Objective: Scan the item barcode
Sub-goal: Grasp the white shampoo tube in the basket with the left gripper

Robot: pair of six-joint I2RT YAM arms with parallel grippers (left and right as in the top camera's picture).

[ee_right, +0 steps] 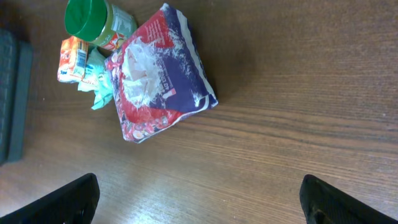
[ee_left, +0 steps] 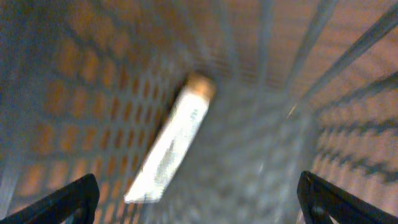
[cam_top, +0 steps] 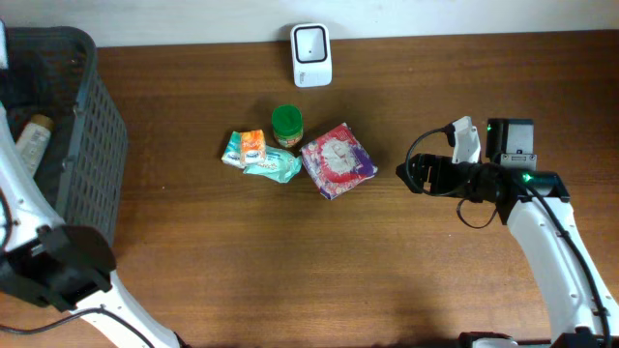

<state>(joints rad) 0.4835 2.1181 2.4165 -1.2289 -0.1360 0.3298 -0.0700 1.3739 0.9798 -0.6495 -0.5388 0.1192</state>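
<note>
The white tube's flat end (ee_left: 148, 185) lies free, facing the left gripper's open fingers, so the robot should keep lowering them until they straddle that end (ee_left: 154, 175), then close them.
A white barcode scanner (cam_top: 311, 55) stands at the table's back edge. In front of it lie a green-lidded jar (cam_top: 286, 125), orange and teal packets (cam_top: 253, 154) and a red and purple bag (cam_top: 337, 160). The right wrist view shows the bag (ee_right: 158, 78) and the jar (ee_right: 96, 22) well ahead of my open right gripper (ee_right: 200, 202), which has only bare table between its fingers. In the overhead view the right gripper (cam_top: 414, 175) sits to the right of the bag. My left gripper (ee_left: 199, 205) stands open inside the basket, above a white tube (ee_left: 171, 146) with a tan cap, apart from it.
A dark mesh basket (cam_top: 92, 145) stands at the table's left end with the white tube (cam_top: 32, 137) lying in it. The left arm (cam_top: 14, 184) reaches up over the basket. The basket's mesh walls (ee_left: 74, 93) surround the left gripper.
</note>
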